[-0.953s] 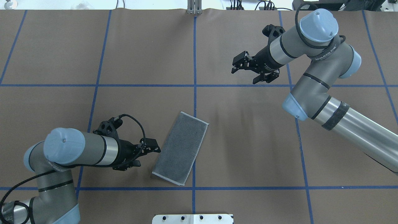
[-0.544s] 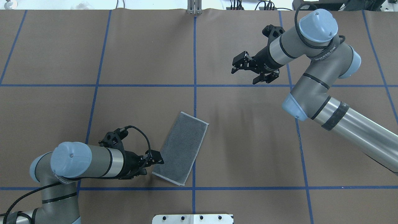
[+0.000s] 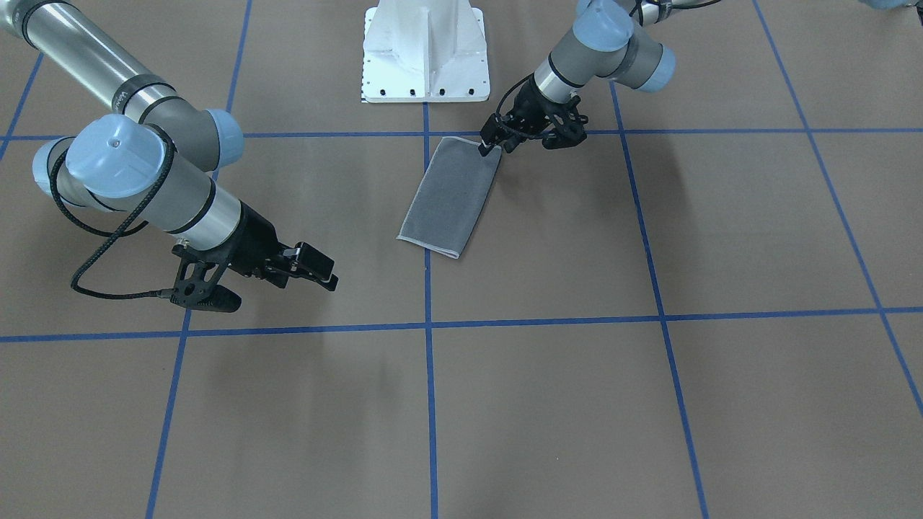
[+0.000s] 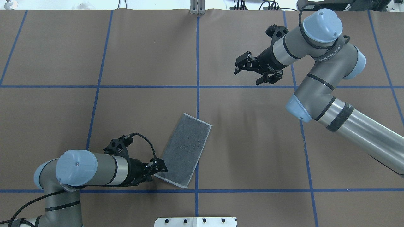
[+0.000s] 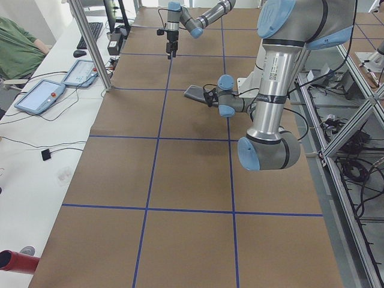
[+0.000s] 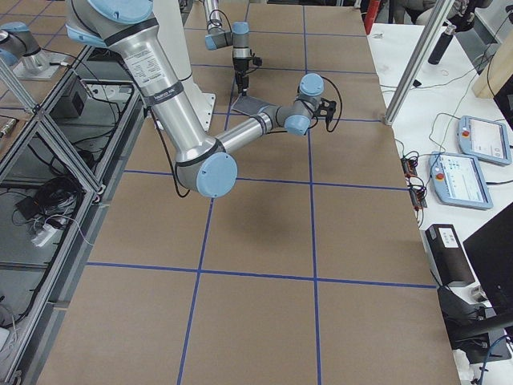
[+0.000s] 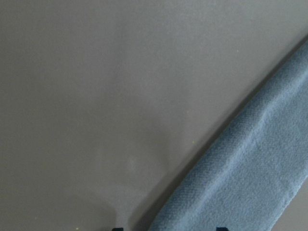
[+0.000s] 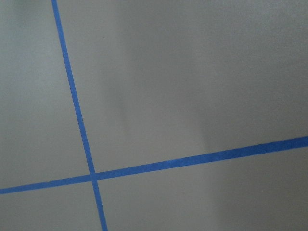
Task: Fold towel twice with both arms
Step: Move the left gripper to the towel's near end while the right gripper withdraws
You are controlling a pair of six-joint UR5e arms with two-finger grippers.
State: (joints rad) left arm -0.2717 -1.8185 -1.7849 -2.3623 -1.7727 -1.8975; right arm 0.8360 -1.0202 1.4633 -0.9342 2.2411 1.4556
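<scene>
The towel's long edge [image 7: 230, 144] is round like a fold, so hidden pink between the towel's layers will come into view when the robot folds the towel's end over.
The towel [image 4: 186, 149] lies flat on the brown table as a long rectangle, grey face up with a light stitched border; no pink shows. It also shows in the front view [image 3: 451, 194]. My left gripper [image 4: 159, 170] is low at the towel's near-left corner, jaws open. In the left wrist view the towel's edge [image 7: 250, 183] runs between the two fingertips, which barely show at the bottom. In the front view the left gripper [image 3: 496, 144] touches that corner. My right gripper [image 4: 246, 74] is open and empty, above the table far from the towel, right of centre.
The white pedestal base [image 3: 425, 50] stands at the robot's edge of the table, close behind the towel. Blue tape lines [image 8: 82, 130] grid the brown surface. A metal post [image 4: 197, 8] stands at the far edge. Operator consoles [image 5: 42, 96] lie on a side bench.
My left gripper has moved toward the robot and down, from beside the towel's long left edge to its near-left corner. The right arm has barely moved. The towel has not shifted.
</scene>
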